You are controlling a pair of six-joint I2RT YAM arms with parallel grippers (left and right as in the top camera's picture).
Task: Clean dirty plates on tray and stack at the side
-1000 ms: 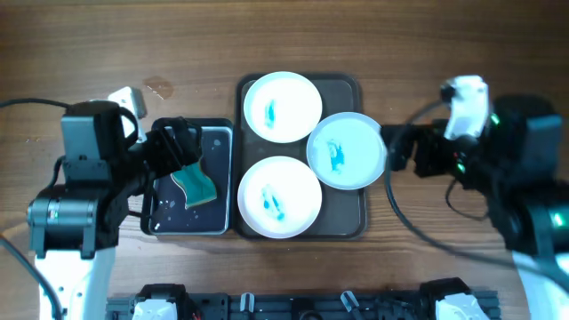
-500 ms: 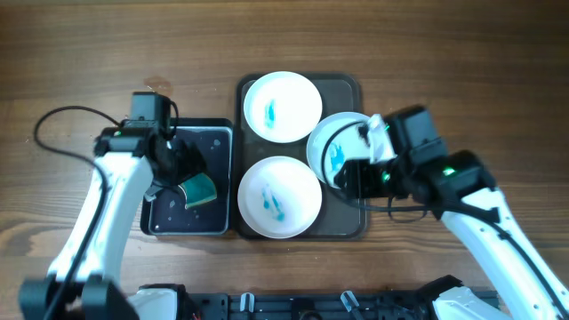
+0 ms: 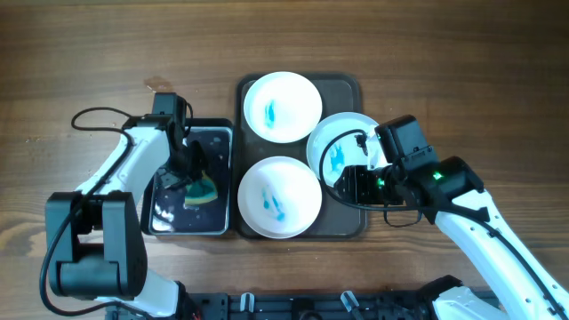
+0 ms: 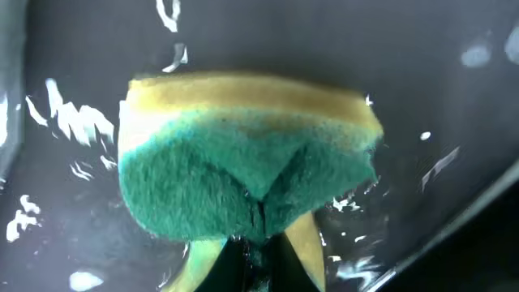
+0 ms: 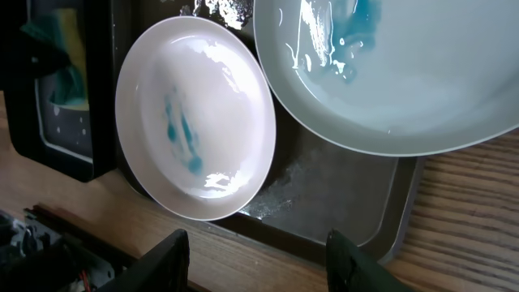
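Next, I open my left gripper, which pinches and tightly folds the sponge's green side, and hold the sponge wide by its edges before wiping the front plate.
Three white plates with blue smears lie on the dark tray: one at the back, one at the front, one on the right overlapping the tray's rim. A green and yellow sponge sits in the black water tub left of the tray. My left gripper is shut on the sponge, pinching its green side. My right gripper hovers open over the right plate's front edge. In the right wrist view its fingers are spread above the tray edge, with nothing between them.
The tub holds shallow water with droplets and stands against the tray's left side. A small wet patch lies on the wood behind the tub. A black rail runs along the table's front edge. Bare wood lies at the far left, the far right and behind the tray.
Both arms came down. The left gripper dropped into the tub and closed on the sponge. The right gripper came over the right plate and its jaws narrowed.
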